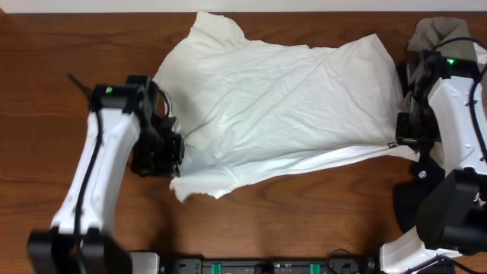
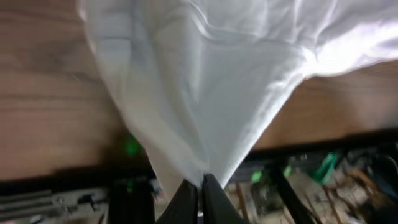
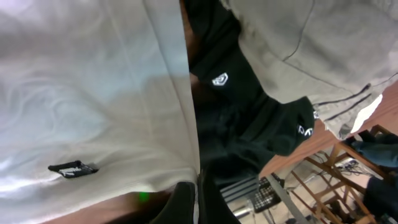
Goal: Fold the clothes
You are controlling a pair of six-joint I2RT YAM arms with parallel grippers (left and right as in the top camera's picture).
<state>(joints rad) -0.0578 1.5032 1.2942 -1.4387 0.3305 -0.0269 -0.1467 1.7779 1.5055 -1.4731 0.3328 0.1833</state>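
Note:
Next, my left gripper carries the shirt's near edge (image 1: 211, 183), which slants toward the table's front beside it, toward the table's far side to level the fold.
The clothes (image 1: 289, 103), a white T-shirt, lie spread across the middle of the wooden table, plain side up. My left gripper (image 1: 176, 156) is shut on the shirt's near-left edge; in the left wrist view the cloth (image 2: 205, 81) fans out from the pinched jaws of that gripper (image 2: 201, 182). My right gripper (image 1: 402, 141) is shut on the shirt's near-right corner. The right wrist view shows the hem (image 3: 93, 93) with a small black tag (image 3: 73, 168) running into the closed right gripper (image 3: 198, 186).
A grey-olive garment (image 1: 437, 32) lies at the far right corner, and a black garment (image 3: 249, 118) sits beside the shirt's right edge. The table's front edge (image 1: 304, 255) runs below both arms.

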